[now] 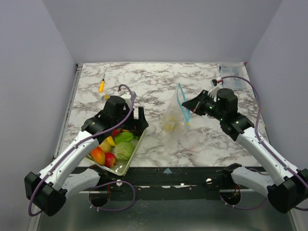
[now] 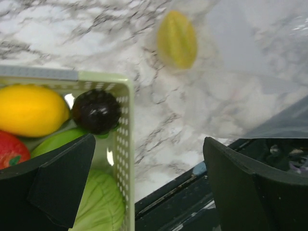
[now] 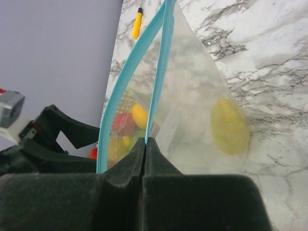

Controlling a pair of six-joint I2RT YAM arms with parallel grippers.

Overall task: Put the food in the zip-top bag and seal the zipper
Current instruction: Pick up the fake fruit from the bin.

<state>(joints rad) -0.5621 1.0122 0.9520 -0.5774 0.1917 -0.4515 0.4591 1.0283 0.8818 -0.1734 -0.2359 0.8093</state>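
The dark round fruit (image 2: 96, 111) will come loose right away and leave the yellow lemon behind when I lift, because there is a gap (image 2: 70, 100) beside the lemon.
The clear zip-top bag (image 1: 174, 117) stands upright mid-table with its mouth open. A yellow toy fruit (image 1: 168, 125) lies inside it and also shows in the right wrist view (image 3: 230, 126) and the left wrist view (image 2: 177, 39). My right gripper (image 1: 189, 107) is shut on one side of the light-blue zipper (image 3: 155, 91) and holds the rim up. My left gripper (image 2: 149, 147) is open and empty, over the right corner of the pale green basket (image 2: 122, 115). The basket holds more food: a yellow lemon (image 2: 29, 109), a dark round fruit (image 2: 96, 110), a green cabbage (image 1: 124, 150), a red one (image 1: 109, 159).
A small yellow-orange tool (image 1: 101, 86) lies at the back left, also in the right wrist view (image 3: 137, 23). Clear plastic items (image 1: 232, 79) sit at the back right corner. The table's front edge (image 2: 192, 178) runs just below my left gripper. Grey walls enclose three sides.
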